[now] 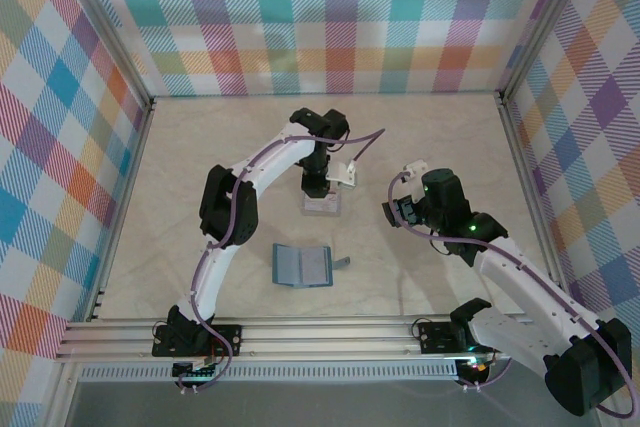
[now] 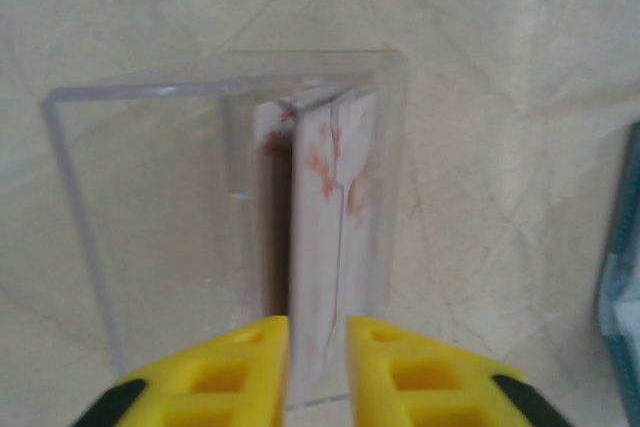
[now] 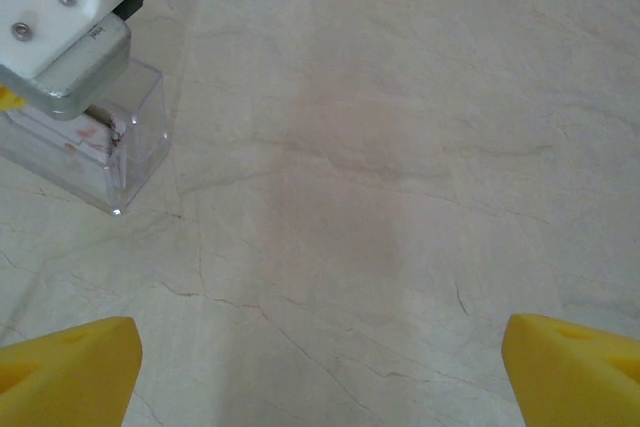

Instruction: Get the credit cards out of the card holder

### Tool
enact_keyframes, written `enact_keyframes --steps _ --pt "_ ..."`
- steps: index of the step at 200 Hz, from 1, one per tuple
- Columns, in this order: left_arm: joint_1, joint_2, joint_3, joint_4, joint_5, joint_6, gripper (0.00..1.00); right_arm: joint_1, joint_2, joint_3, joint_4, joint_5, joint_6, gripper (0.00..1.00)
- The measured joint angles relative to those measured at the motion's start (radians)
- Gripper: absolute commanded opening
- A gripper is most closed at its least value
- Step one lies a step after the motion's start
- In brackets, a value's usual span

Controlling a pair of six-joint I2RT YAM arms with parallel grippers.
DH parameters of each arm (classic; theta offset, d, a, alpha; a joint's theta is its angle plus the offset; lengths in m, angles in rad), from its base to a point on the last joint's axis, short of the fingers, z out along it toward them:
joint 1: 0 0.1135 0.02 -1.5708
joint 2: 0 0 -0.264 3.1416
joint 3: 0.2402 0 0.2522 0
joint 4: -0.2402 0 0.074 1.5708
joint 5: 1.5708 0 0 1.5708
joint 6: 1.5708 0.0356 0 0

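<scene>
I need to steady the open card holder (image 1: pixel 302 265) because it lies loose. My right gripper should pinch its clasp tab (image 1: pixel 342 262) and keep it still before my left gripper takes the next card.
The teal-blue card holder (image 1: pixel 302 265) lies open and flat on the table in front of the left arm, slate-blue inside up, its clasp tab (image 1: pixel 342 264) pointing right. Its edge (image 2: pixel 620 277) shows at the right of the left wrist view. Pale credit cards (image 2: pixel 325 207) with reddish marks stand on edge inside a clear plastic box (image 2: pixel 150 97). My left gripper (image 2: pixel 318 322) hangs over that box (image 1: pixel 321 205), jaws a narrow gap apart with a card's top edge between them. My right gripper (image 3: pixel 320 367) stands wide open over bare table, right of the box (image 3: pixel 140 137).
The table is pale marbled stone inside a frame with plaid walls. The left arm's wrist housing (image 3: pixel 70 37) sits above the clear box. The right arm (image 1: pixel 440 212) hovers right of centre. A metal rail (image 1: pixel 300 332) runs along the near edge.
</scene>
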Motion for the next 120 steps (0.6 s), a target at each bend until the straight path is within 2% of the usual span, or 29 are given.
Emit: enact_keyframes --steps 44,64,71,92,120 --pt "0.008 0.000 0.004 0.075 -0.031 -0.014 0.28 0.000 0.007 0.000 0.006 -0.005 0.004 0.87" --pt "0.010 -0.006 0.007 0.103 -0.014 -0.049 0.26 0.000 0.032 0.000 0.019 -0.034 0.034 0.80" --pt "0.010 -0.013 0.007 0.112 -0.003 -0.066 0.24 0.000 0.044 0.000 0.022 -0.051 0.051 0.74" --pt "0.010 -0.063 -0.018 0.162 0.054 -0.150 0.23 0.000 0.109 0.015 0.011 -0.112 0.130 0.62" --pt "0.010 -0.219 -0.145 0.267 0.138 -0.305 0.24 0.023 0.241 0.091 -0.027 -0.189 0.259 0.56"
